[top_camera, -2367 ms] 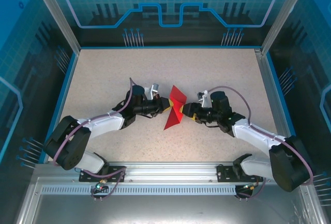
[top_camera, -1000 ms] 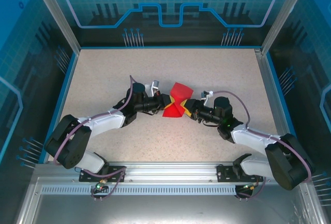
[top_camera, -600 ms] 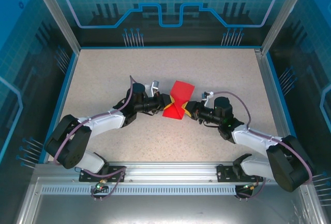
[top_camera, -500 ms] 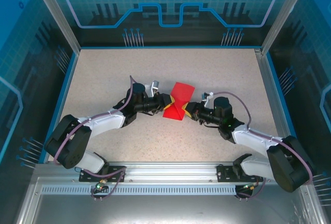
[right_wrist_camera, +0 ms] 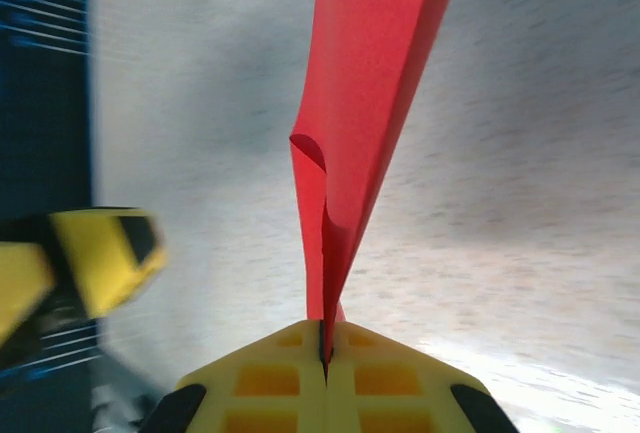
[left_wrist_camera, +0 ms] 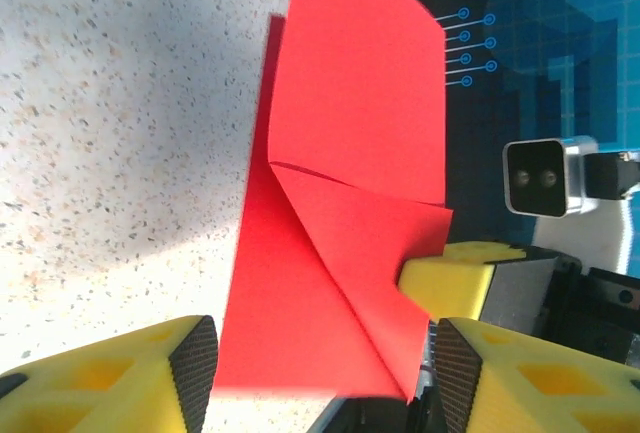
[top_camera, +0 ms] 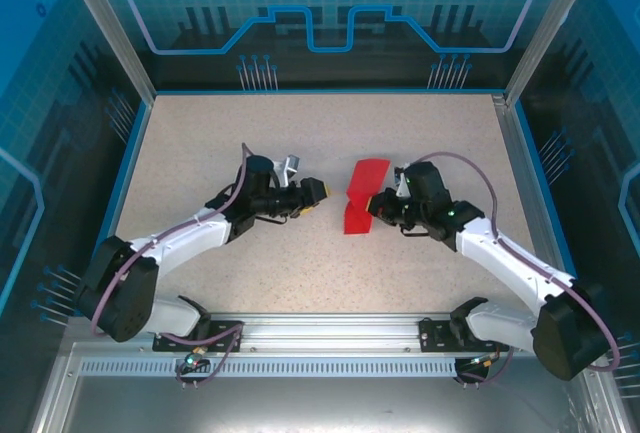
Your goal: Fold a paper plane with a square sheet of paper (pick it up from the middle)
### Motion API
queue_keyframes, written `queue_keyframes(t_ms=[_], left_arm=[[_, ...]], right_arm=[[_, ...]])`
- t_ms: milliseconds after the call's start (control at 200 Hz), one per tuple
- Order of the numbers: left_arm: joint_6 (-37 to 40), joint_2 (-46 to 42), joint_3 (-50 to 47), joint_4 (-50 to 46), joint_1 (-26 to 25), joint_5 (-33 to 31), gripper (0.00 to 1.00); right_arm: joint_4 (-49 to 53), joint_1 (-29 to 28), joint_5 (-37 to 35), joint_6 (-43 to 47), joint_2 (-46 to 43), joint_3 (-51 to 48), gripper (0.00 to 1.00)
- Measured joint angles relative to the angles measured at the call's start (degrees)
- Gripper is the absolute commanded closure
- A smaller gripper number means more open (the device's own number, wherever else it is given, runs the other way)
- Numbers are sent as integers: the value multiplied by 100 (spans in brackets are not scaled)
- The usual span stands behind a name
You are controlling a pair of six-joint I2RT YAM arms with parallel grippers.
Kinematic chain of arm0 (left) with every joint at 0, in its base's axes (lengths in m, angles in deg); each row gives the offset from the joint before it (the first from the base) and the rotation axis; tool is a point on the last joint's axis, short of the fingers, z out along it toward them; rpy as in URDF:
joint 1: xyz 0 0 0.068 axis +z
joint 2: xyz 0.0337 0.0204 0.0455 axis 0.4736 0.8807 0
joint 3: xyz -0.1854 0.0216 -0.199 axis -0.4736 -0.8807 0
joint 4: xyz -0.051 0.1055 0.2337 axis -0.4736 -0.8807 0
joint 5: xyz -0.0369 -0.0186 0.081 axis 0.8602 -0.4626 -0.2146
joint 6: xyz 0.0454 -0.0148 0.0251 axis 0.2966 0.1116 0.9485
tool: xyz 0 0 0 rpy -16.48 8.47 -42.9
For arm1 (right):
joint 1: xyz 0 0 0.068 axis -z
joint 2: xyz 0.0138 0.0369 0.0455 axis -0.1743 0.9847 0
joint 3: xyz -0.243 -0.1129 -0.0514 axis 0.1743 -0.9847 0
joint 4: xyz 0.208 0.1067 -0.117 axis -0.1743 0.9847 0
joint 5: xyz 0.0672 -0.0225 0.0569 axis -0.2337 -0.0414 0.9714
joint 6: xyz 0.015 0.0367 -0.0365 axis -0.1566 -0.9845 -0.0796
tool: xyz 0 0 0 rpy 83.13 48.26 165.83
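Observation:
Next, I lay the red sheet flat and hold down its middle (top_camera: 358, 199) with my left gripper before I fold it, because the red sheet's flap (left_wrist_camera: 362, 245) twists up in my right gripper.
The red square sheet of paper (top_camera: 361, 197), folded into layers with a diagonal crease, stands on edge above the table's middle. My right gripper (top_camera: 378, 205) is shut on its right side. In the right wrist view the paper (right_wrist_camera: 372, 93) rises straight out of the closed yellow fingertips of that gripper (right_wrist_camera: 324, 345). My left gripper (top_camera: 316, 191) is open just left of the sheet and apart from it. In the left wrist view the paper (left_wrist_camera: 340, 193) lies beyond the spread pads of my left gripper (left_wrist_camera: 322, 378), with a yellow right finger (left_wrist_camera: 455, 273) pressed on its edge.
The speckled beige table (top_camera: 200, 133) is ringed by a blue rim and dark enclosure walls (top_camera: 130, 123) with blue patterns. A metal rail (top_camera: 320, 328) holding both arm bases runs along the near edge. Open tabletop lies behind and in front of the grippers.
My left gripper let go of the paper, opened and drew back to the left. My right gripper closed on the sheet and carried it slightly right and away.

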Motion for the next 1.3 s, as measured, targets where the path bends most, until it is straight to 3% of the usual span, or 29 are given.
queue_keyframes(t_ms=[150,320,580,730,910,1040,1301], left_arm=[[415,-101,254,-540,293,33,33],[704,-142,352,-1034,656,107,32],[1045,-529,367,-1893,1344,210,31],[1117,-785,330,-2151,1799,317,31],[1241,-892,262,-2448,1991,448,31],[1320,-1021,192,-2583,2092,498,31],[1342,-1222,35,-2693,2151,531,30]], right_arm=[[1849,-518,-1602,807,382,1134,99],[3327,-1038,-3167,1119,1300,1939,99],[4542,-1847,-4409,1106,2981,2848,96],[4782,-2295,-4496,1054,3864,3453,89],[4677,-2667,-4299,1034,4712,3869,79],[4345,-2745,-3834,1067,4769,3856,72],[2629,-2712,-2474,1082,4310,2992,58]])
